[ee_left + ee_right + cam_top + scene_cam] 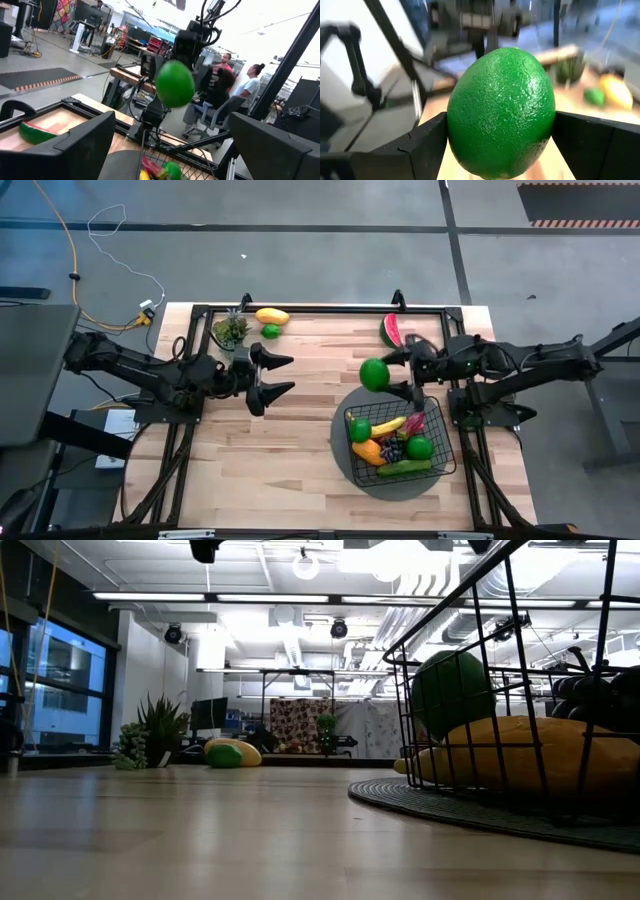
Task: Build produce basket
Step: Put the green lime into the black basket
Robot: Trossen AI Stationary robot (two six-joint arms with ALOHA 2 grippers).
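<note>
The green lime [374, 375] sticks out past the ends of my fingers and the spot [387, 426] above the banana is free. My right gripper keeps carrying the lime until it rests there.
My right gripper [389, 376] hovers just beyond the far edge of the black wire basket [441, 442], shut on a green lime [374, 373] that fills the right wrist view [501, 112]. The basket sits on a round grey mat [345, 465] and holds several toy fruits, among them a banana [388, 425], an orange mango [367, 451], a lime [419, 447] and a cucumber [404, 468]. Left of centre, my left gripper [291, 374] stands open above the table with nothing between its fingers, pointing toward the lime [175, 83]. My right gripper pinches the lime between its two fingers, one on each of its opposite sides [456, 131]. The fingers [427, 147] come in roughly level from the table's right. The lime is lifted clear of the table and juts out past the fingertips.
A watermelon slice [392, 330] lies at the far edge near the right gripper. At the far left lie a leafy green toy [230, 332], a yellow fruit [271, 316] and a small lime [270, 331]. Bare wood fills the table's near left [260, 470]. People sit in the room beyond [250, 87].
</note>
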